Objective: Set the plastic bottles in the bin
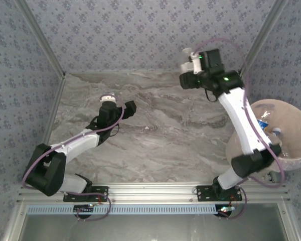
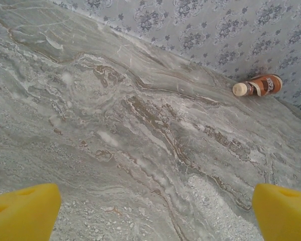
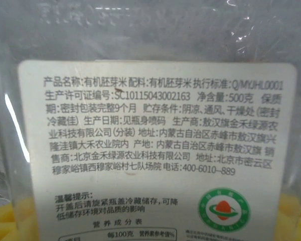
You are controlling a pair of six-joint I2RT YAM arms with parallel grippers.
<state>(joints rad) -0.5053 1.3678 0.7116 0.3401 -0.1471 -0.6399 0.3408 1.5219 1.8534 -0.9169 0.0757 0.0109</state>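
Both fingers are gripping the clear bottle's body (image 3: 155,130) and the bin has room. I should keep my right gripper moving until the bottle hangs over the bin's opening (image 1: 283,125).
A clear plastic bottle (image 3: 155,125) with a white printed label sits right against my right wrist camera. My right gripper (image 3: 150,221) is shut on it, with a yellow fingertip (image 3: 5,218) at each lower corner. From above, the right gripper (image 1: 189,68) is raised near the back wall. A brown-labelled bottle (image 2: 257,86) with a cream cap lies on its side by the wall, well ahead of my left gripper (image 2: 155,216). The left gripper is open over bare marble and holds nothing. The left gripper (image 1: 129,107) hangs mid-table on the left. The bin (image 1: 297,114) stands at the right edge and holds a few bottles (image 1: 265,124).
The marble tabletop (image 1: 160,130) is walled by patterned panels at the back and both sides. The right arm's forearm (image 1: 241,120) crosses in front of the bin's left rim. Both arm bases sit on the metal rail (image 1: 155,193) at the near edge.
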